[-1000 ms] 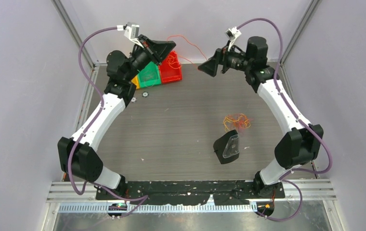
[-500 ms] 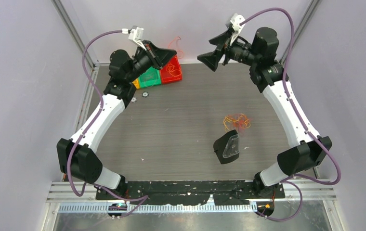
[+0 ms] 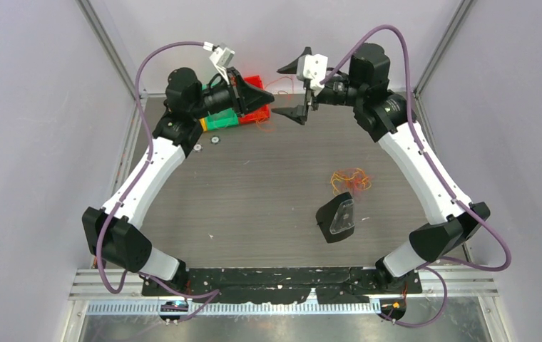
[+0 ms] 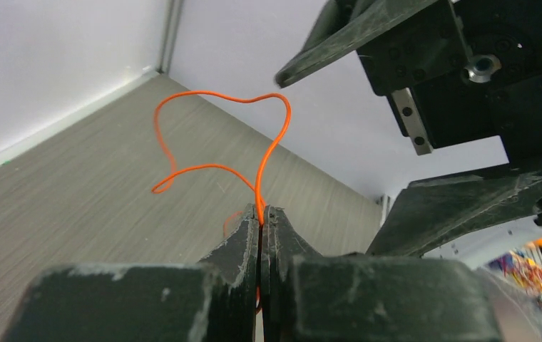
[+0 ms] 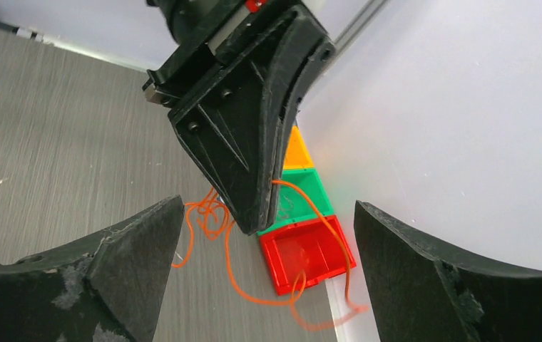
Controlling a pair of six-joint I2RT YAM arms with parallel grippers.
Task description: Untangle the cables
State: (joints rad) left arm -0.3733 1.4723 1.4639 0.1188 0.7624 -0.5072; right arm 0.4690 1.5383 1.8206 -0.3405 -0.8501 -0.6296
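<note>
Next, I take the cable's loops [image 5: 343, 246] with my right gripper before my left gripper opens, because the orange cable hangs in a tangle [image 5: 210, 214] below my left gripper's fingers.
My left gripper [image 3: 271, 100] is shut on one thin orange cable [image 4: 197, 92], held above the table's back edge. In the left wrist view the cable rises from the closed fingertips [image 4: 262, 211] and curls into an open loop. Its lower part [image 5: 234, 279] trails down over the red bin [image 5: 308, 254] and the table. My right gripper [image 3: 281, 92] stands open, facing the left one. Its two fingers [image 5: 122, 260] flank the left gripper's tip [image 5: 251, 217] without touching it or the cable. A small bunch of orange, red and yellow cables [image 3: 350, 179] lies on the table at the right.
Red [image 3: 257, 107], green [image 3: 220, 120] and orange [image 5: 297, 152] bins stand in a row at the back left. A black block with a clear piece [image 3: 337, 217] lies just in front of the bunch. Walls close in the back and both sides.
The right arm swung left and turned its wrist, bringing its open fingers around the left gripper's tip. The left gripper moved right, away from the bins, with the orange cable.
</note>
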